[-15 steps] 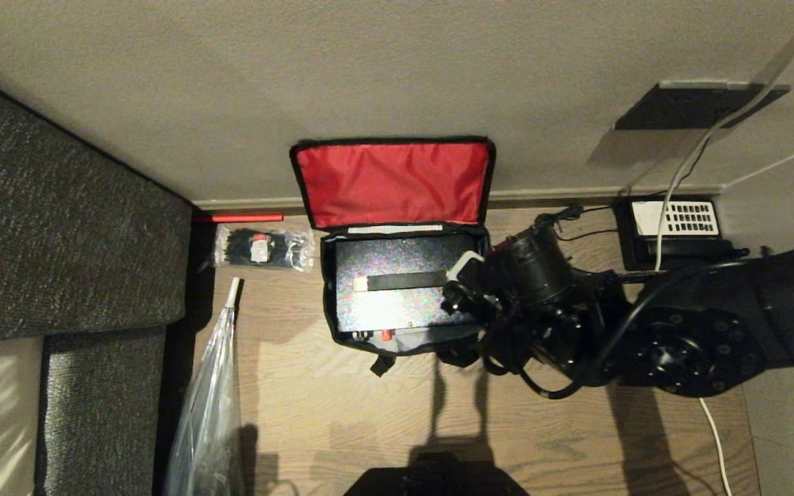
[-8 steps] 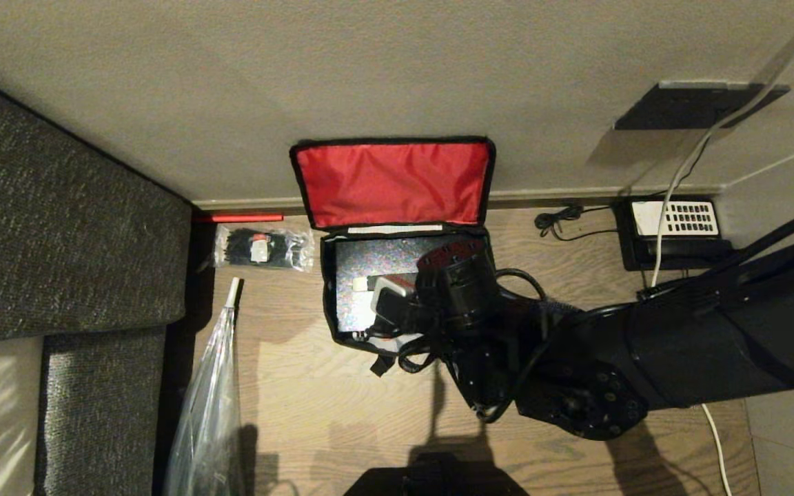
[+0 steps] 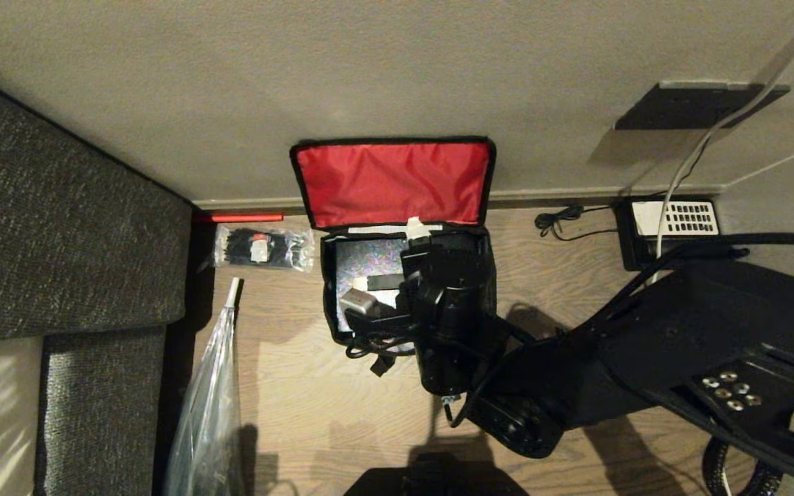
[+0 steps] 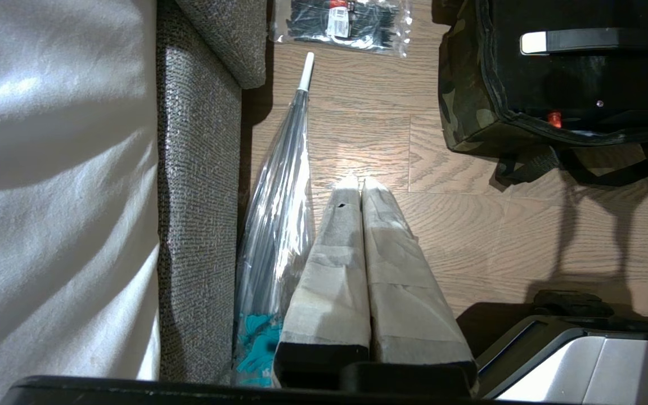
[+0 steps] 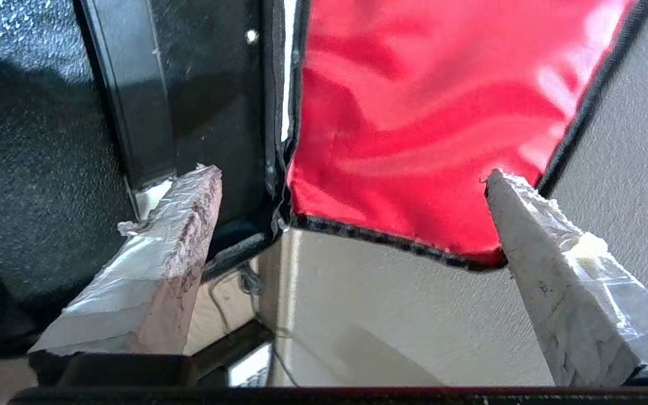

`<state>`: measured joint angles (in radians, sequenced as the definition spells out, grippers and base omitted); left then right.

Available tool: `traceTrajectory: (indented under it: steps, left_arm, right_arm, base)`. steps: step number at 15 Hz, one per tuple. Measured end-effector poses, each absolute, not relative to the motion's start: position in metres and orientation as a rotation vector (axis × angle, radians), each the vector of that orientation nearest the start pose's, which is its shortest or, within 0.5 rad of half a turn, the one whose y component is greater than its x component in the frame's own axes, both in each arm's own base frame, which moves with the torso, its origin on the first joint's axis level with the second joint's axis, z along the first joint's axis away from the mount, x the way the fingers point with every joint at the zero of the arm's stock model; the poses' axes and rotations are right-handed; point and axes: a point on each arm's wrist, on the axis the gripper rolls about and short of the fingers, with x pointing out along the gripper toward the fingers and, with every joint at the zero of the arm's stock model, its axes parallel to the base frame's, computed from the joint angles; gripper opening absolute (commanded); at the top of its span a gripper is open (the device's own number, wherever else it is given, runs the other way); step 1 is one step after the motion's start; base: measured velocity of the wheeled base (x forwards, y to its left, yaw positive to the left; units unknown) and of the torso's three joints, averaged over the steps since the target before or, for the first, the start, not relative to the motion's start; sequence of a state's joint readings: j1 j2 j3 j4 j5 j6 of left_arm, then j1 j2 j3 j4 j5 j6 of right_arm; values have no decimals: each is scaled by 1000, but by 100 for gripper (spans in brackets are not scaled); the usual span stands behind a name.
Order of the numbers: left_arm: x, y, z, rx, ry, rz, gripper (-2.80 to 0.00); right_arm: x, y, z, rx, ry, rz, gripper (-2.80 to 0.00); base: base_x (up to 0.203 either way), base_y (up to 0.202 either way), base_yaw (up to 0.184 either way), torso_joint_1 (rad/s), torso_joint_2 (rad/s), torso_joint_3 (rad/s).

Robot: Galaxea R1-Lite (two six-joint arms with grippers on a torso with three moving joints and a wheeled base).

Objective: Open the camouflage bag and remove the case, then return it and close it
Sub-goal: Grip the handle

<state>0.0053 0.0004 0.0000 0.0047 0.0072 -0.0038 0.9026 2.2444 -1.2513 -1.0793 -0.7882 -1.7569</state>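
Note:
Next, my right gripper backs off and hooks a finger under the strap's front edge [image 5: 103, 84], since its fingers are past the black strap, on the lid hinge's side [image 5: 203, 101].
The camouflage bag [image 3: 329, 303] stands open on the wooden floor, its red-lined lid [image 3: 393, 180] leaning back against the wall. The black speckled case [image 3: 359, 265] lies flat inside, with a black strap across its top. My right gripper [image 3: 411, 244] hovers over the bag's back half near the lid hinge and hides much of the case. It is open and holds nothing [image 5: 352, 174]; one finger is over the case [image 5: 48, 140], the other before the lid [image 5: 442, 112]. The left gripper [image 4: 360, 180] is shut and empty above the floor, in front of the bag [image 4: 470, 107].
A clear packet of black ties [image 3: 262, 248] lies left of the bag. A furled clear umbrella [image 3: 214, 372] leans by the grey sofa [image 3: 59, 227]. A black telephone [image 3: 673, 224] with cables sits by the wall on the right.
The right arm swung left from the bag's right end to over its middle and back. Its wrist rolled and the jaws spread wider. The bag and case stayed put.

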Motion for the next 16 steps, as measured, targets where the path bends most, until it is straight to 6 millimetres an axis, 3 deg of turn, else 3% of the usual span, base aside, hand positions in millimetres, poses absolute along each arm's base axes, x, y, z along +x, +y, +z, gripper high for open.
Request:
traceTrajectory:
  steps: [5, 10, 12, 16]
  left_arm:
    - [-23, 0, 75, -4, 5, 12, -280]
    - [-23, 0, 75, -4, 5, 13, -280]
    - [-23, 0, 75, -4, 5, 12, -280]
    - [-23, 0, 75, -4, 5, 13, -280]
  right_arm:
    - [297, 347, 128, -1652, -22, -111, 0]
    - [303, 353, 106, -1675, 2, -89, 0]
    - [304, 355, 102, -1669, -28, -75, 0]
    - [315, 348, 109, -1681, -272, -51, 0]
  base:
    - [0, 0, 0, 0, 0, 0]
    - [0, 0, 0, 0, 0, 0]
    - [0, 0, 0, 0, 0, 0]
    - [0, 0, 0, 0, 0, 0]
